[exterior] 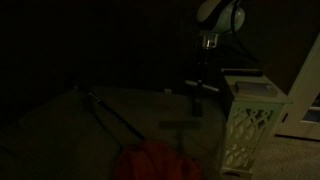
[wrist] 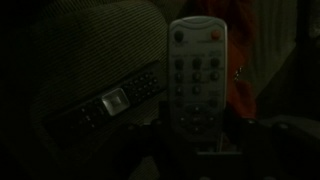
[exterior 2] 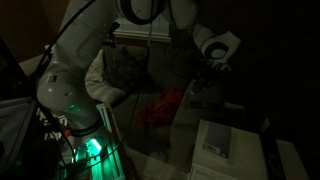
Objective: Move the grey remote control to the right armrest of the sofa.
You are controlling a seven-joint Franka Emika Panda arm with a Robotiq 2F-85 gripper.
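Next, my gripper turns the grey remote control [exterior: 204, 87] parallel before it lowers it beside the dark remote, because it slants across the dark remote's line.
The grey remote control [wrist: 195, 70] fills the middle of the wrist view, standing lengthwise with its button face toward the camera. Its lower end sits between the fingers of my gripper [wrist: 198, 138], which is shut on it. In both exterior views the gripper [exterior: 203, 82] [exterior 2: 207, 72] hangs in the air in very dim light, and the remote is too dark to make out there. The sofa [exterior 2: 122, 68] shows as pale woven upholstery [wrist: 90, 50] behind and left of the remote.
A dark remote [wrist: 110, 105] lies on the sofa fabric left of the gripper. A red cloth [exterior 2: 160, 106] [wrist: 240, 60] lies below and beside it. A white lattice stand [exterior: 250, 120] stands near the arm. A long thin dark rod [exterior: 112, 116] lies on the surface.
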